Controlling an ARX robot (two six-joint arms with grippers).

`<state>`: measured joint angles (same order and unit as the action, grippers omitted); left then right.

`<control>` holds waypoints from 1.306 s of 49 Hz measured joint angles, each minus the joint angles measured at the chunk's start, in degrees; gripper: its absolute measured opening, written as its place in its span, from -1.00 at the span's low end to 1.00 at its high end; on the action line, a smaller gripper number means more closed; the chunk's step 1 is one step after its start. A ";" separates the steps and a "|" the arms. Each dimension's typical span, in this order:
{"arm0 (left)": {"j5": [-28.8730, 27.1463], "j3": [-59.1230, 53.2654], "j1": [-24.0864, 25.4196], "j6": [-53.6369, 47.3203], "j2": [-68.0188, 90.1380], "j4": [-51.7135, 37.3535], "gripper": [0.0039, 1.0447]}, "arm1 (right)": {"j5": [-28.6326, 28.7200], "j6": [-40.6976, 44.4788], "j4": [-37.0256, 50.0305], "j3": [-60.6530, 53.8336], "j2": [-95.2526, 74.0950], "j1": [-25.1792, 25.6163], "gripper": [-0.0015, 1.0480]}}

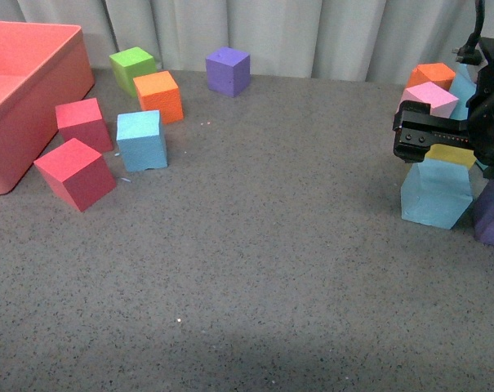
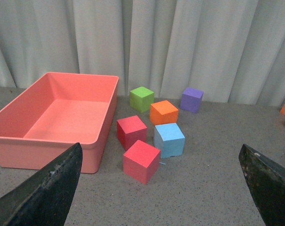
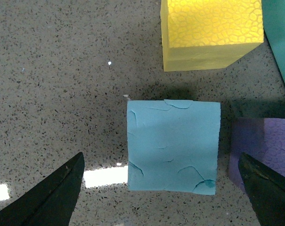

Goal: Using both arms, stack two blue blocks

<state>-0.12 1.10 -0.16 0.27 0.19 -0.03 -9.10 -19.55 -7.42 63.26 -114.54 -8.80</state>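
The blue block (image 3: 174, 146) will squeeze inward between the fingers of my right gripper when I lift it, because creases (image 3: 177, 104) mark the block's top side.
One light blue block (image 1: 142, 139) sits on the grey table at the left, among red and orange cubes. It also shows in the left wrist view (image 2: 169, 139), well ahead of my open, empty left gripper (image 2: 158, 188). The left arm is out of the front view. The second blue block (image 1: 435, 193) sits at the right. My right gripper (image 1: 430, 135) hovers just above it, open. In the right wrist view this block (image 3: 173, 143) lies between the spread fingers of the right gripper (image 3: 161, 197), untouched.
A salmon bin (image 1: 18, 90) stands at the far left. Two red cubes (image 1: 75, 173), an orange cube (image 1: 159, 95), a green cube (image 1: 132, 68) and a purple cube (image 1: 229, 70) lie near the left blue block. A yellow cube (image 3: 210, 33), a purple cube (image 3: 262, 146) and a teal bin wall (image 3: 281, 37) crowd the right block.
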 joint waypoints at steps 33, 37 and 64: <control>0.00 0.00 0.00 0.00 0.00 0.00 0.88 | -2.99 -1.36 -5.18 6.71 -11.32 -1.01 0.12; 0.00 0.00 0.00 0.00 0.00 0.00 0.88 | -2.86 -1.38 -4.98 6.73 -11.30 -1.03 -0.02; 0.00 0.00 0.00 0.00 0.00 0.00 0.88 | 2.40 0.79 -6.62 15.91 -13.20 -10.82 -0.17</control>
<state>-0.12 1.10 -0.16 0.27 0.19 -0.03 -6.70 -18.76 -14.04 79.18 -127.74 -19.62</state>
